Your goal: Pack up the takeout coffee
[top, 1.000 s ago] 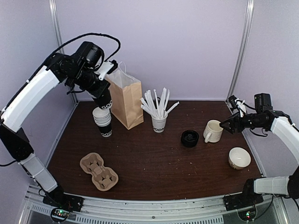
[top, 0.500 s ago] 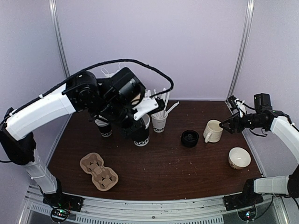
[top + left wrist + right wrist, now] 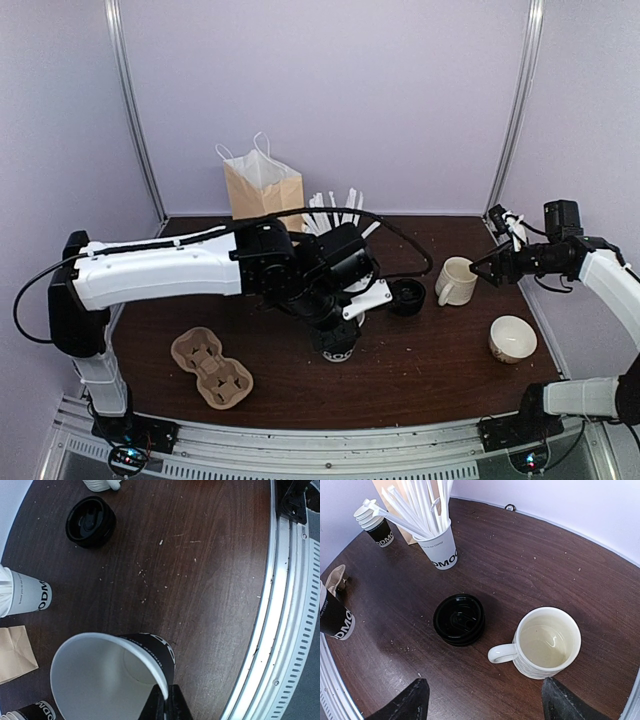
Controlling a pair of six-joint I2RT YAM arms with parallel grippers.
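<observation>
My left gripper continues lowering the black paper cup (image 3: 339, 355), which is upright over the clear tabletop at the front (image 3: 344, 374), until the cup's base stands flat, and then lets go.
The takeout coffee is a black paper cup (image 3: 338, 348) with white lettering and no lid on it. It is upright near the table's middle front. My left gripper (image 3: 166, 700) is shut on its white rim, one finger inside and one outside; the cup's open mouth (image 3: 100, 680) fills the lower left of the left wrist view. The cup also shows in the right wrist view (image 3: 332, 617). A round black lid (image 3: 406, 297) (image 3: 90, 521) (image 3: 459, 619) lies to the cup's right. My right gripper (image 3: 478, 267) (image 3: 485, 685) hangs open above the lid and a white mug (image 3: 547, 642).
A brown paper bag (image 3: 262, 190) stands at the back. A cup of white sticks (image 3: 439, 550) and a stack of cups (image 3: 377, 527) stand near it. A cardboard cup carrier (image 3: 211, 367) lies front left, a white bowl (image 3: 512, 338) front right, and the mug (image 3: 455, 281) beside the lid.
My left arm has swung from the cup stack at the back left to the middle front, carrying one black cup down to the table. The right arm has not moved.
</observation>
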